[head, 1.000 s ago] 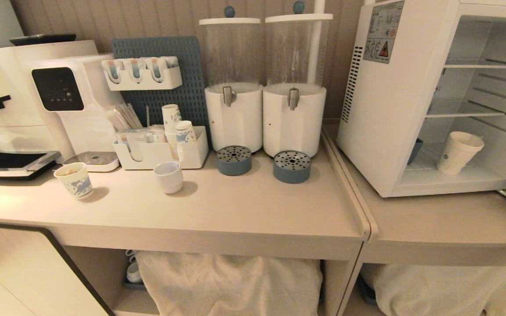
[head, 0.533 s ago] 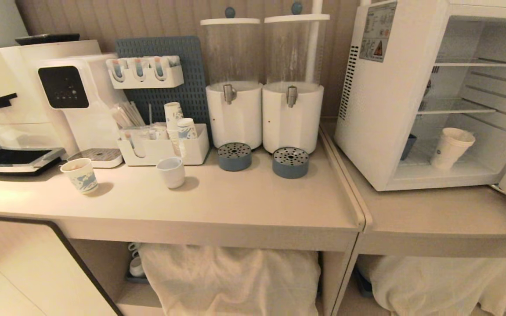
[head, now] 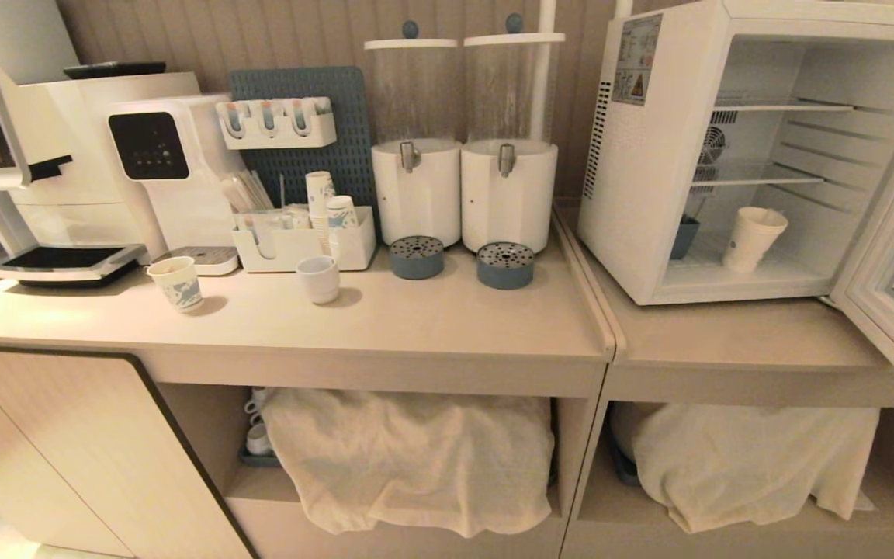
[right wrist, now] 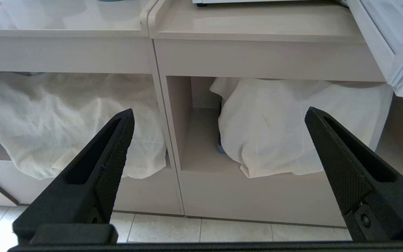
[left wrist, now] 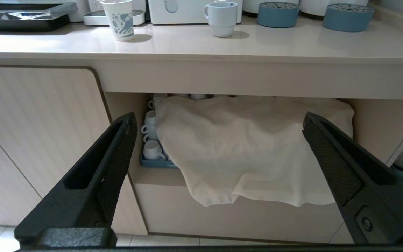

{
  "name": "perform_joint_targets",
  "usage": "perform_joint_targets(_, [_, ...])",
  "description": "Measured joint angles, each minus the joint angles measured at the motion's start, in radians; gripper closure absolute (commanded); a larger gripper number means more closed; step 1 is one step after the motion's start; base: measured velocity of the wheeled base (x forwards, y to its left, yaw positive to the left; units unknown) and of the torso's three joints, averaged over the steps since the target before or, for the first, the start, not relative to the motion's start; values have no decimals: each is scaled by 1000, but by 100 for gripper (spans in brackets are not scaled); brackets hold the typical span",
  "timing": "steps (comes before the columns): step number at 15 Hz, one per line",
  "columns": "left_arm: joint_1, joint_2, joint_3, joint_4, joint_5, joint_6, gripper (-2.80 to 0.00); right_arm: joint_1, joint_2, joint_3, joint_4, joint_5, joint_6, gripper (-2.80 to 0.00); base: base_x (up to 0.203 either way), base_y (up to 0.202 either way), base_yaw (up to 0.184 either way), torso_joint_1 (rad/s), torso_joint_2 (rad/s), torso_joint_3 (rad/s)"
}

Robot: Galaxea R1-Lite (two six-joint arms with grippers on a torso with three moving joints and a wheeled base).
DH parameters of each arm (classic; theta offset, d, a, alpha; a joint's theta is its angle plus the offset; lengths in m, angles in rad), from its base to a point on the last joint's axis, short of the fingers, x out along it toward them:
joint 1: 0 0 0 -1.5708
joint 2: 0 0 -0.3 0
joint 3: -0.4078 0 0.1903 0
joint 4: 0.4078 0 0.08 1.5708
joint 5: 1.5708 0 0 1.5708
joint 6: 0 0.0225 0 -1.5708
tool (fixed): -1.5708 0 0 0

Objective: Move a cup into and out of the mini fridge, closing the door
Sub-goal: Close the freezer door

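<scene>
A blue patch can be seen low through the glass door. I should expect a blue tub to be standing on the counter behind the door.
The tall white paper cup (head: 753,237) with a small blue logo stands on the floor of the white mini fridge (head: 653,155), at the right of the counter. The glass door (head: 893,256) hangs swung open at the far right; its pale frame (right wrist: 380,42) also shows in the right wrist view. Neither arm shows in the head view. My left gripper (left wrist: 219,120) is open and empty, low in front of the cabinet, facing a white cloth. My right gripper (right wrist: 219,113) is open and empty too, facing the shelf under the fridge.
On the counter stand a patterned paper cup (head: 175,283), a squat white cup (head: 318,279), a cup organiser (head: 303,241), two drink dispensers (head: 462,147) and coffee machines (head: 90,171). Cloths (head: 408,458) cover the lower shelves. A small blue container (head: 683,237) sits inside the fridge.
The whole head view has pulled back: counter and fridge look smaller, and more of the open door and lower shelves show. Nothing on the counter has moved.
</scene>
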Motion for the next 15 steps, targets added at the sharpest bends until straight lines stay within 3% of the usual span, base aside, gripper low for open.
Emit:
perform_joint_targets(8, [0,0,0,0,0,0,-280,0,0,2,0,-1,4,-280,0,0,0,0,0,0])
perform_joint_targets(9, [0,0,0,0,0,0,-280,0,0,2,0,-1,6,0,0,0,0,0,0,0])
perform_joint_targets(15, [0,0,0,0,0,0,-280,0,0,1,0,-7,8,0,0,0,0,0,0,0])
